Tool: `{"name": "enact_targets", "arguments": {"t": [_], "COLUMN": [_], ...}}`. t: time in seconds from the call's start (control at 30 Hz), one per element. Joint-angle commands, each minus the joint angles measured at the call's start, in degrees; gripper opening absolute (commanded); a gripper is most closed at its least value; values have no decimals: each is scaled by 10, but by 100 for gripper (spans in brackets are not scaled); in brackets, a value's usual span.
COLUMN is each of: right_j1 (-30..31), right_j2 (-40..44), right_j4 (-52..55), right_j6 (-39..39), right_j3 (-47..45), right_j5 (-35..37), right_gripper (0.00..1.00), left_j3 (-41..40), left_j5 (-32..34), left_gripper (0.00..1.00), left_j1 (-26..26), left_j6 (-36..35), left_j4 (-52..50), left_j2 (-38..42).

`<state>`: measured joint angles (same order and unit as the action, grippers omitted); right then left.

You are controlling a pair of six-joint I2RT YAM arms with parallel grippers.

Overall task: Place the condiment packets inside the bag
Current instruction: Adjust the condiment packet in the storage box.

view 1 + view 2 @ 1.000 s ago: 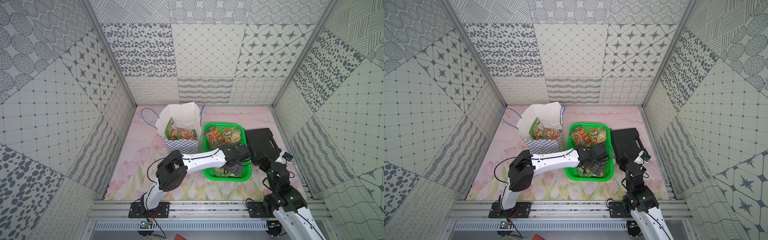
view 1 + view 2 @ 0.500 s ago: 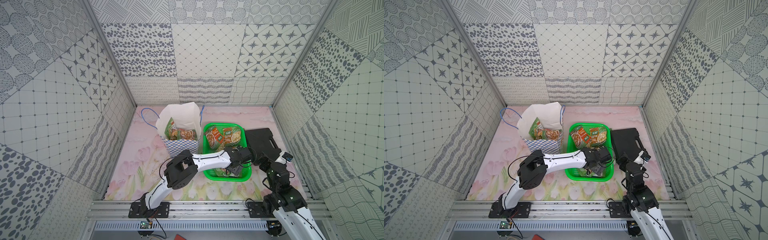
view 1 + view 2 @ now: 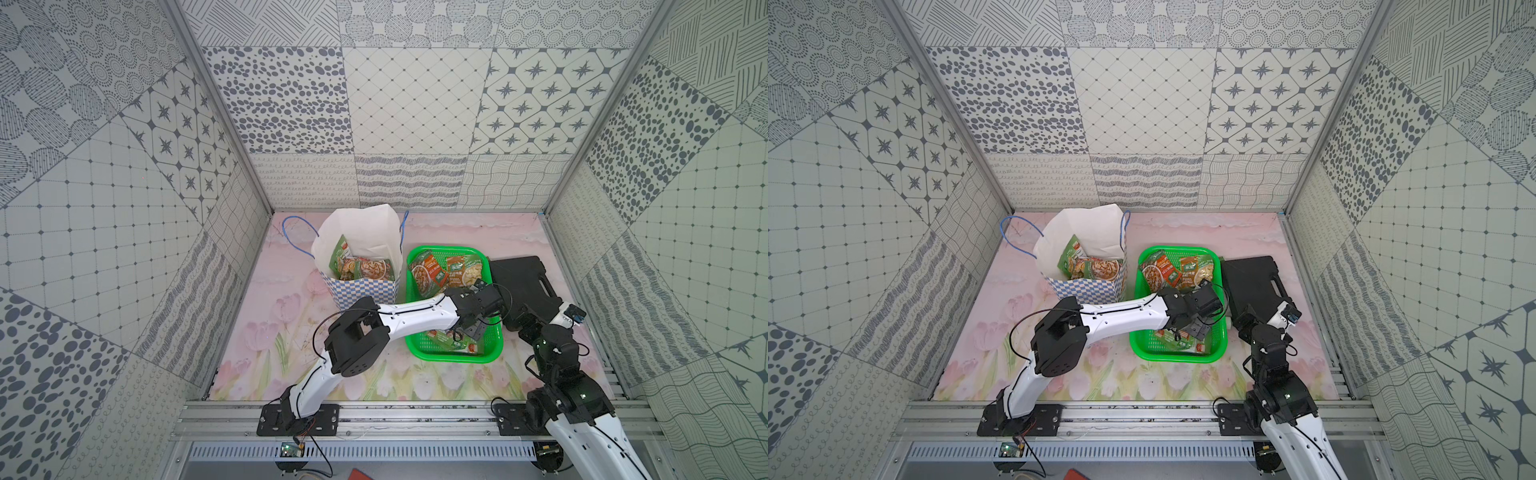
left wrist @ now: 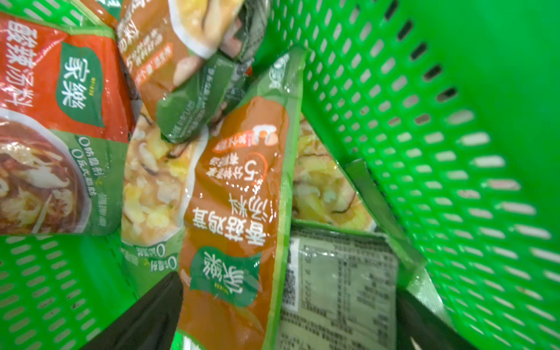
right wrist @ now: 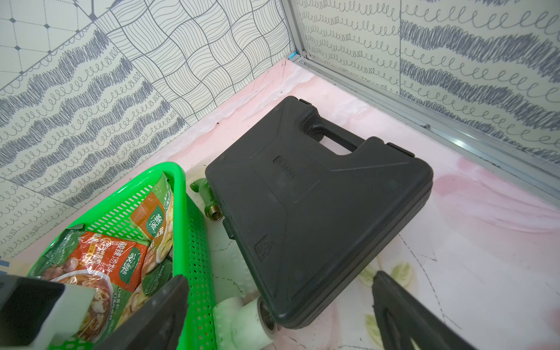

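Note:
The packet (image 4: 344,285) lying label side up is between my left gripper's open fingers, close to the right side of the green basket, so next I should close my fingers on it and carry it to the bag.
The white bag (image 3: 359,245) with a blue checkered band stands open at the back left, with several condiment packets (image 3: 365,269) inside it. More condiment packets (image 3: 434,272) lie in the green basket (image 3: 451,250). My left gripper (image 3: 471,332) reaches down into the basket's near end. In the left wrist view it (image 4: 285,321) is open, its fingers (image 4: 145,315) standing either side of an orange packet (image 4: 236,212) and a packet lying back side up (image 4: 339,288). My right gripper (image 5: 277,318) hangs open beside the basket, over the near corner of a black case, holding nothing.
A black plastic case (image 5: 303,197) lies right of the basket (image 5: 194,242), near the right wall. A green pipe fitting (image 5: 209,197) and a white one (image 5: 242,321) sit between case and basket. The right arm (image 3: 552,340) stands close to the basket's right side.
My left arm has stretched farther right and lowered its gripper into the near end of the basket. The right arm has stayed still.

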<state>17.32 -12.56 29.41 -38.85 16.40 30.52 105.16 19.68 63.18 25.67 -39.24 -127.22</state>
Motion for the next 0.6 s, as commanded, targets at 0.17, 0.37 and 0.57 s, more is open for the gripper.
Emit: {"name": "enact_targets", "arguments": {"t": [0.17, 0.37, 0.57], "right_j1": [0, 0, -1], "right_j2": [9, 8, 8], "right_j4": [-16, -20, -22], "right_j6": [-2, -1, 0], "right_j3": [18, 16, 16], "right_j5": [0, -2, -4], "right_gripper": [97, 97, 97], "left_j3": [16, 10, -12], "left_j5": [-179, -231, -143], "left_gripper": [99, 100, 99], "left_j1": [-27, -11, -11], "left_j6": [-64, -91, -95], "left_j4": [54, 50, 51], "left_j2": [-8, 21, 50]}}
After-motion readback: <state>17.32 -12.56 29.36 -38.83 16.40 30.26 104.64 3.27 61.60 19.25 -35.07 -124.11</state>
